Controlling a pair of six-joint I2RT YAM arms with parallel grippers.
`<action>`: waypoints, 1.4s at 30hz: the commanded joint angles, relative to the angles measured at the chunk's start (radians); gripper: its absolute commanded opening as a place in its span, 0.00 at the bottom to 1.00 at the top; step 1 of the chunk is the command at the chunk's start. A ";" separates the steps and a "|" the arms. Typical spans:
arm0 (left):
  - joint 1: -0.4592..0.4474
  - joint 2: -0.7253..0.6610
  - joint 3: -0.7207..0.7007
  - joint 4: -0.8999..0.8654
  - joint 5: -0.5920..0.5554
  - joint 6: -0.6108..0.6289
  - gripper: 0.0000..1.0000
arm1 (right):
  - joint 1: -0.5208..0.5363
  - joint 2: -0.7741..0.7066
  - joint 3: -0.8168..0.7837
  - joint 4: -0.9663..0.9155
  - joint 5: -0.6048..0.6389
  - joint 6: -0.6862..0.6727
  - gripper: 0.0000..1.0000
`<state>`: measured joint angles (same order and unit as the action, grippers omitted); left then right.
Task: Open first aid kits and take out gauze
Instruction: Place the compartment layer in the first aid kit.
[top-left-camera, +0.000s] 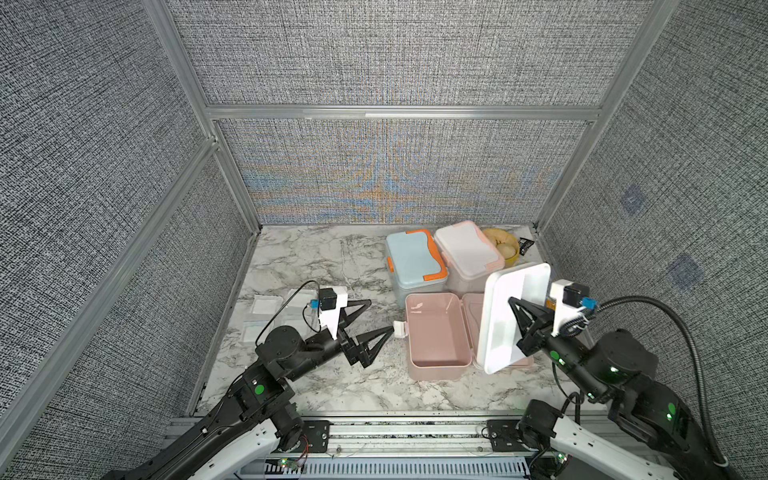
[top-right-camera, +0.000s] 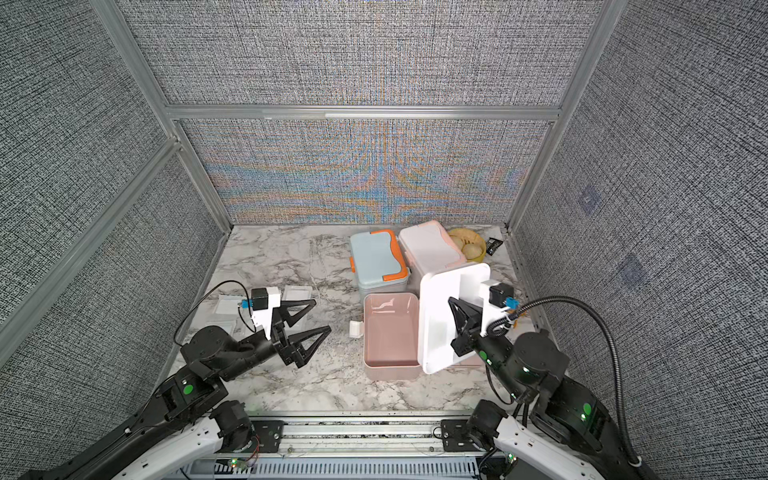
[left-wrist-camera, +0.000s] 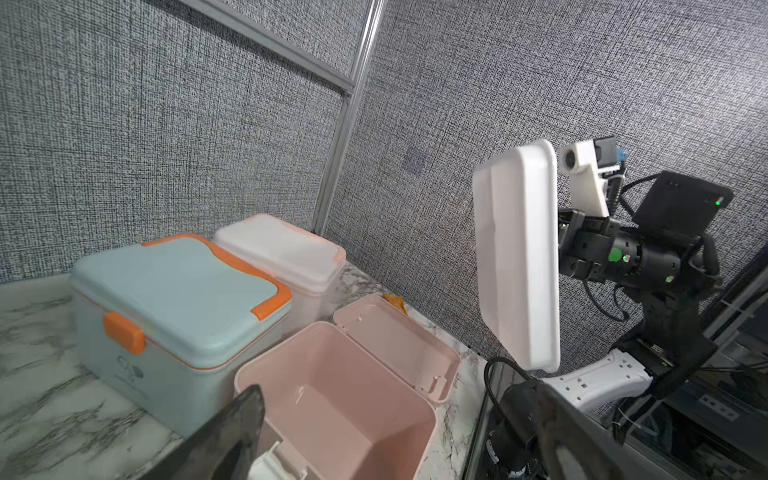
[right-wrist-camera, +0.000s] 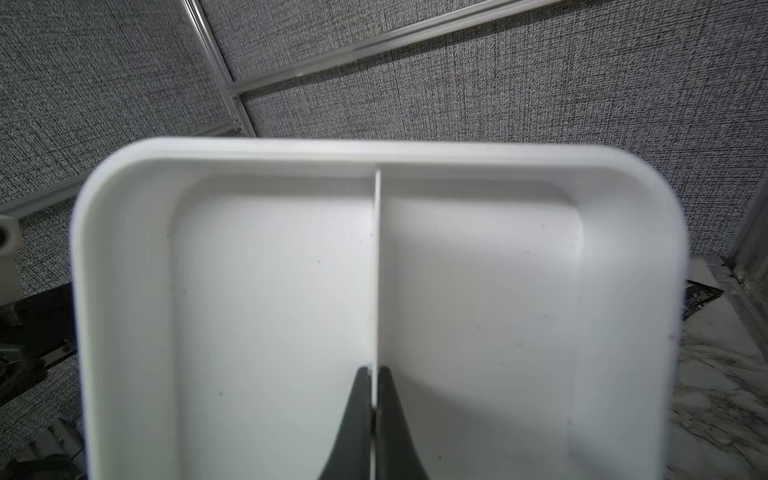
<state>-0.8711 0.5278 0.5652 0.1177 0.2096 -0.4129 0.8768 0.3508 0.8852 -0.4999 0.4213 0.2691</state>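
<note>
The dusty pink kit is empty, so the robot's right gripper should turn the white tray insert tilted on edge (top-left-camera: 502, 339) until it is level and lower it into the kit (top-left-camera: 437, 329).
The dusty pink first aid kit (top-left-camera: 432, 296) (top-right-camera: 390, 296) (left-wrist-camera: 419, 411) stands open and empty, its lid folded back. My right gripper (right-wrist-camera: 376, 370) (top-left-camera: 510, 299) is shut on the divider of a white tray insert (right-wrist-camera: 270, 291) (top-left-camera: 498, 316) (left-wrist-camera: 515, 257), held tilted up on edge above the lid. My left gripper (top-left-camera: 380, 315) (top-right-camera: 319, 315) (left-wrist-camera: 397, 390) is open, empty, beside the kit's white latch (top-left-camera: 400, 328). The blue kit (top-left-camera: 415, 259) (left-wrist-camera: 174, 291) and the white kit (top-left-camera: 467, 249) (left-wrist-camera: 282, 245) stand shut behind. Gauze pads (top-left-camera: 266, 305) (top-right-camera: 227, 305) lie at the table's left, partly behind my left arm.
A yellow basket with buns (top-left-camera: 503, 245) and a small black packet (top-left-camera: 525, 245) sit in the back right corner. An orange wrapper (left-wrist-camera: 395, 301) peeks out behind the pink lid. Grey fabric walls with metal frames close in three sides.
</note>
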 joint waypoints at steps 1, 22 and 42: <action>-0.002 -0.034 -0.052 0.104 -0.040 0.020 1.00 | 0.000 -0.110 -0.066 0.074 0.078 -0.004 0.00; -0.002 0.218 0.153 -0.021 -0.004 0.011 1.00 | 0.001 0.161 0.039 0.081 -0.015 0.059 0.00; -0.001 0.148 -0.049 0.092 -0.098 -0.039 1.00 | -0.016 0.856 0.295 -0.113 -0.238 0.237 0.00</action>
<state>-0.8719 0.6842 0.5274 0.1600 0.1551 -0.4454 0.8635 1.1591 1.1587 -0.5991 0.2512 0.4702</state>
